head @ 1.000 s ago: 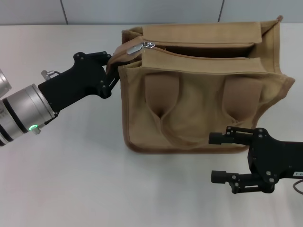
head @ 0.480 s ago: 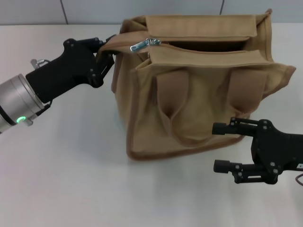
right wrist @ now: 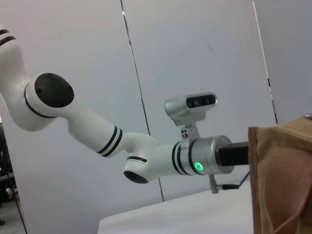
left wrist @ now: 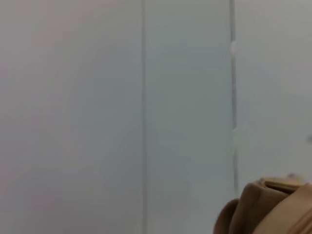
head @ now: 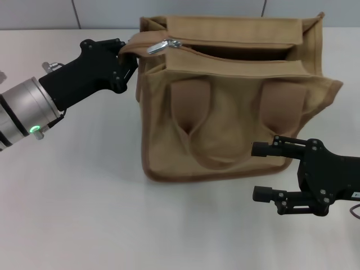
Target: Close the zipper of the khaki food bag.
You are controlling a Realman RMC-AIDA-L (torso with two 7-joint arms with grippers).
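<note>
The silver pull tab [head: 158, 47] is lying back along the fabric end, so my left gripper should first raise the fabric end upright [head: 140, 42]. My right gripper should then take the pull tab.
The khaki food bag [head: 225, 118] stands on the white table, a strap handle hanging in a loop down the front. Its zipper [head: 242, 55] gapes open along the top. The silver slider and pull tab [head: 163, 45] sit at the bag's left end. My left gripper [head: 127, 58] is shut on the fabric end of the bag's top left corner. The left wrist view shows only a bit of that fabric [left wrist: 265, 209]. My right gripper [head: 262, 172] is open and empty, low in front of the bag's lower right corner. The bag's edge [right wrist: 282, 180] shows in the right wrist view.
The white table [head: 84, 214] spreads to the front and left of the bag. A grey panelled wall [head: 112, 14] runs behind it. The right wrist view shows my left arm [right wrist: 146, 156] reaching to the bag.
The left gripper has pulled the bag's left top corner up and back, then eased a little to the right. The bag has shifted and now stands squarer. The right gripper has barely moved.
</note>
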